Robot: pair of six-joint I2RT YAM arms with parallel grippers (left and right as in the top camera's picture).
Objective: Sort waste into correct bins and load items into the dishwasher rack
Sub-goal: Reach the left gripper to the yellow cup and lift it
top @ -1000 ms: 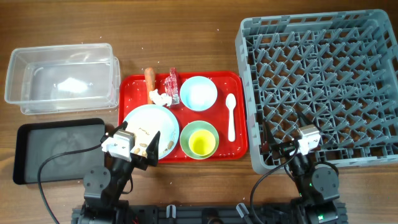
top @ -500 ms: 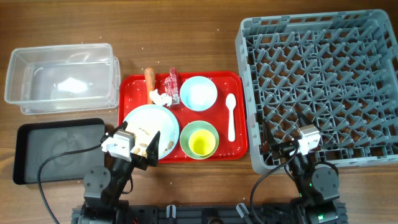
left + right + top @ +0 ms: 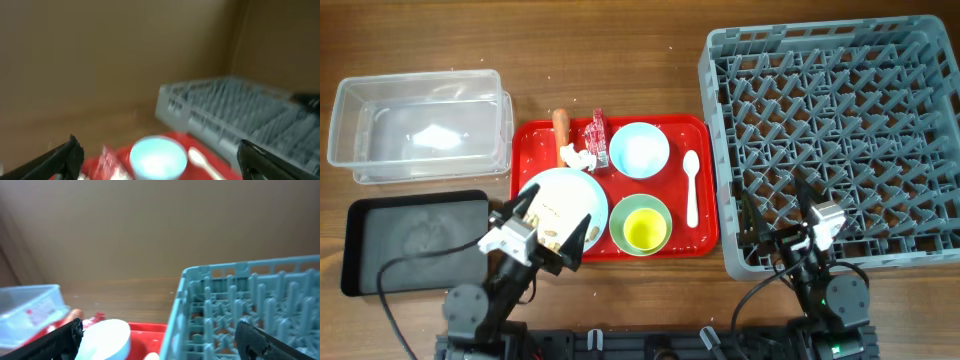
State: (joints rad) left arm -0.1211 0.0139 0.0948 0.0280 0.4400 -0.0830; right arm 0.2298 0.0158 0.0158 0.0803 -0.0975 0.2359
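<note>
The yellow cup is in the green bowl (image 3: 638, 204), away from the rack. My left gripper should pick the cup (image 3: 646, 229) up out of the bowl and pass it to my right gripper.
On the red serving tray (image 3: 702, 128) lie a light blue bowl (image 3: 639, 149), a green bowl (image 3: 640, 226) with a yellow cup in it, a pale plate (image 3: 560, 188) with tan bits (image 3: 551, 239), a white spoon (image 3: 691, 185), a red wrapper (image 3: 599, 135), a white paper wad (image 3: 580, 158) and a sausage piece (image 3: 560, 122). My left gripper (image 3: 555, 215) is open over the plate's near edge. In the left wrist view it (image 3: 160, 160) frames the blurred blue bowl (image 3: 158, 155) and spoon (image 3: 200, 159). My right gripper (image 3: 778, 215) is open over the near-left corner of the grey rack (image 3: 840, 130); it (image 3: 160, 337) holds nothing.
A clear tub (image 3: 420, 125) sits at the far left, with a black tray (image 3: 410, 240) in front of it. The right wrist view shows the rack wall (image 3: 250, 305), the blue bowl (image 3: 107, 335) and the tub (image 3: 30, 305). Cables trail from both arms at the front edge.
Both wrists have lifted and tilted a little. The left gripper's fingers now reach further over the plate. Nothing on the tray has moved.
</note>
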